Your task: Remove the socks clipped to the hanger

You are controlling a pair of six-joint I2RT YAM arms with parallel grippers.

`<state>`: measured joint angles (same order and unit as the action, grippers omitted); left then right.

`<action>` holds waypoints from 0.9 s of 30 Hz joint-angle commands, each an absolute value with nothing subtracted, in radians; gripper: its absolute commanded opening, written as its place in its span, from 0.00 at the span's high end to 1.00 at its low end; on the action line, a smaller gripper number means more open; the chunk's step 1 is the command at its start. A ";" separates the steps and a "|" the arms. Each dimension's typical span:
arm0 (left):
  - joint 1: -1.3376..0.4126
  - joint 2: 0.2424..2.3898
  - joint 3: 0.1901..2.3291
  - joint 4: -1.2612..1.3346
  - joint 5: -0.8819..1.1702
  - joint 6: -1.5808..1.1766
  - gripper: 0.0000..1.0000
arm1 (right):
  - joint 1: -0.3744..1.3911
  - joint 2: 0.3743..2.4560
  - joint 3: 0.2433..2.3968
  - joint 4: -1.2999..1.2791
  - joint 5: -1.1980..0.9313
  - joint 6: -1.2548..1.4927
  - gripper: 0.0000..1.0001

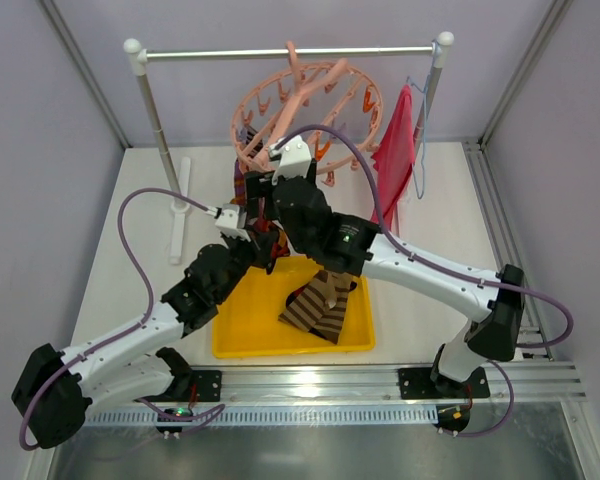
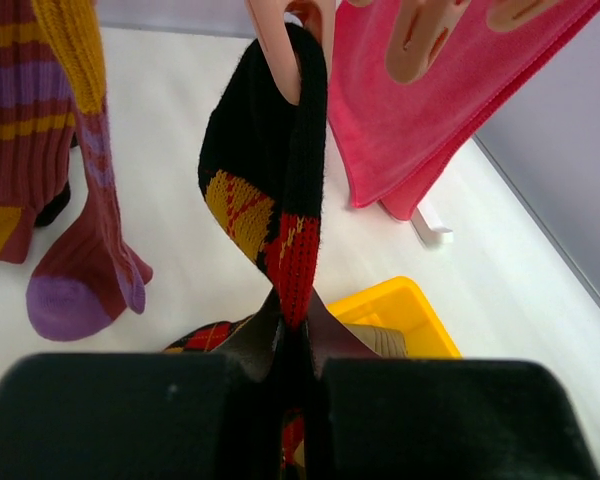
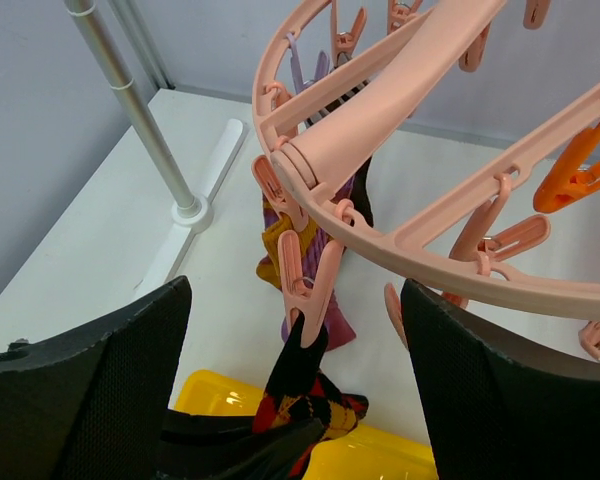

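Note:
The peg's lower end (image 3: 308, 318) is clamped on the dark argyle sock, and the peg's handles (image 3: 291, 258) are out past the right gripper's fingers, so the robot should come nearer and squeeze those handles.
The salmon-pink ring hanger (image 1: 310, 100) hangs from the rail; it also fills the top of the right wrist view (image 3: 380, 120). A dark argyle sock (image 2: 265, 170) hangs from one clip peg (image 3: 305, 280). My left gripper (image 2: 298, 320) is shut on its lower end, below the hanger (image 1: 260, 232). My right gripper (image 3: 295, 300) is open, its fingers on either side of that peg and the sock (image 3: 305, 385). A maroon-purple sock with yellow (image 2: 80, 250) is clipped beside it. A brown-cream striped sock (image 1: 320, 300) lies in the yellow tray (image 1: 242, 335).
A pink-red cloth (image 1: 395, 155) hangs on a thin wire hanger at the rail's right end. The rail's left post (image 3: 140, 110) and its white foot stand to the left. Part of the argyle sock (image 2: 205, 335) hangs by the tray's far edge.

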<state>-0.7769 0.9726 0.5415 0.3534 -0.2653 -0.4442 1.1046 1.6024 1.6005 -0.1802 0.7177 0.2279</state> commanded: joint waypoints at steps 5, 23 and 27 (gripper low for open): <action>-0.779 0.943 0.531 0.359 -0.282 -0.442 1.00 | 1.095 1.664 1.704 -0.222 0.712 0.281 0.14; -0.779 0.928 0.519 0.382 -0.253 -0.456 1.00 | 1.092 1.792 1.767 -0.249 0.781 0.314 0.14; -0.781 0.928 0.515 0.390 -0.241 -0.462 1.00 | 1.091 1.833 1.796 -0.252 0.822 0.313 0.14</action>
<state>-0.7738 0.9421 0.5240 0.3553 -0.2783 -0.4847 1.0866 1.8038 1.7500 -0.2676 0.7700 0.3031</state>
